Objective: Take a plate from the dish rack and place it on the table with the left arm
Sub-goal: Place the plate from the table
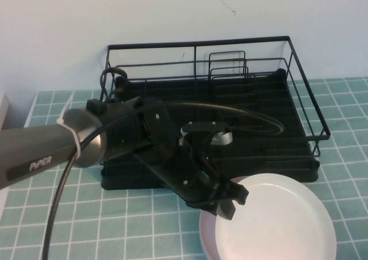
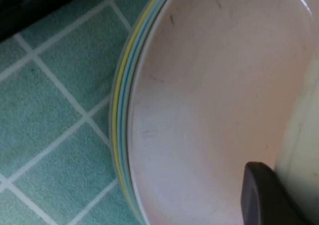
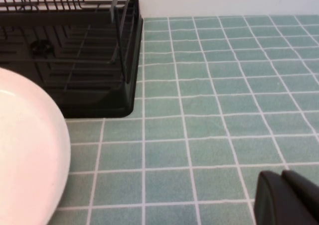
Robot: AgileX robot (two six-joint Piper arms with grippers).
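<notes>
I should let go of the cream-white plate with my left gripper, reach across to its opposite rim [image 1: 332,230] and push it into line, because it sticks out over the pale pink plate [image 1: 209,237].
The cream-white plate [image 1: 282,220] hangs low over the table [image 1: 52,214], just in front of the dish rack [image 1: 299,76]. It overlaps a stack of plates with a pale pink one on top lying below it. My left gripper [image 1: 230,205] is shut on the cream plate's left rim. In the left wrist view one black finger [image 2: 264,197] lies against the plate's edge [image 2: 304,135]. The right wrist view shows the plate [image 3: 25,150], the rack's corner [image 3: 99,85] and my right gripper [image 3: 281,180], shut and empty above the tiles [image 3: 209,110].
The black wire rack stands at the back against a white wall, with upright wire dividers [image 1: 227,64] at its far side. The left arm's cable [image 1: 253,119] loops over the rack. A white object [image 1: 3,110] sits at the far left edge.
</notes>
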